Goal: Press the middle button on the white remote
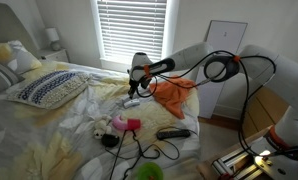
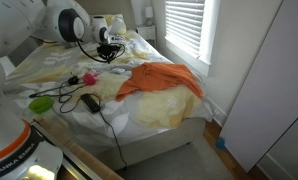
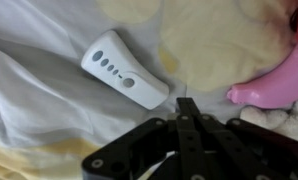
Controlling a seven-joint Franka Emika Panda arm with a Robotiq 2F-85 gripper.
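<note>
My gripper's closed fingers hang beyond the white remote's plain end (image 3: pixel 155 95). I should move back over its grey buttons (image 3: pixel 111 68), then go down to press the middle button.
The white remote (image 3: pixel 124 70) lies on the pale bedsheet in the wrist view, at the upper left of centre. It is a slim bar with several grey buttons in a row along its face. My gripper (image 3: pixel 186 103) is shut and empty, its joined fingertips a little to the lower right of the remote and not touching it. In both exterior views the gripper (image 1: pixel 137 86) (image 2: pixel 109 50) hangs low over the bed beside the orange cloth (image 1: pixel 174 93) (image 2: pixel 164 78). A small whitish bar (image 1: pixel 132 101) just below the gripper looks like the remote.
A pink object (image 3: pixel 279 85) (image 1: pixel 124 123) lies close to the gripper. A black power adapter (image 1: pixel 172 132) and black cables lie near the bed's edge. A green object (image 2: pixel 41 102), pillows (image 1: pixel 49 88) and a window with blinds (image 1: pixel 131 30) are also in view.
</note>
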